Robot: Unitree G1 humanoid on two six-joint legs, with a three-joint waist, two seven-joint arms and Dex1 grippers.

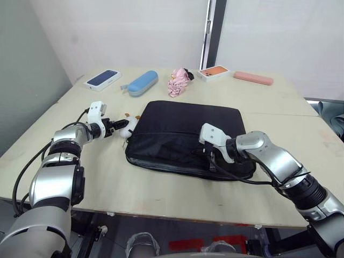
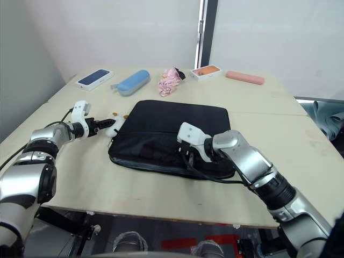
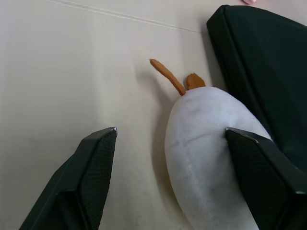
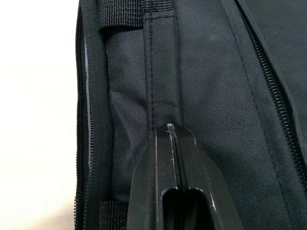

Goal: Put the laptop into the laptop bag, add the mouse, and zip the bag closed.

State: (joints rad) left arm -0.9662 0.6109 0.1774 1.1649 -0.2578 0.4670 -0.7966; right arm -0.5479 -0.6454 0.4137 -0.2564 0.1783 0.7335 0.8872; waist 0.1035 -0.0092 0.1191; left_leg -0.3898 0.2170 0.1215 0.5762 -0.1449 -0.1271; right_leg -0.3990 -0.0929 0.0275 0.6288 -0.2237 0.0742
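Note:
A thin cord can be seen between the white toy and the bag's edge, so the toy will drag the zipper around the bag's corner when the robot pulls.
The black laptop bag lies flat in the middle of the table, its zipper edge facing me. My right gripper is shut, its tips resting on a sewn strap near the bag's front edge. My left gripper is open at the bag's left side, its fingers on either side of a plump white toy with orange bits. One finger touches the toy. The laptop and the mouse are out of view.
Along the table's far side lie a white box with a dark blue top, a light blue pouch, a pink crumpled cloth, an orange-topped box and a flat pink case. A table seam runs right of the bag.

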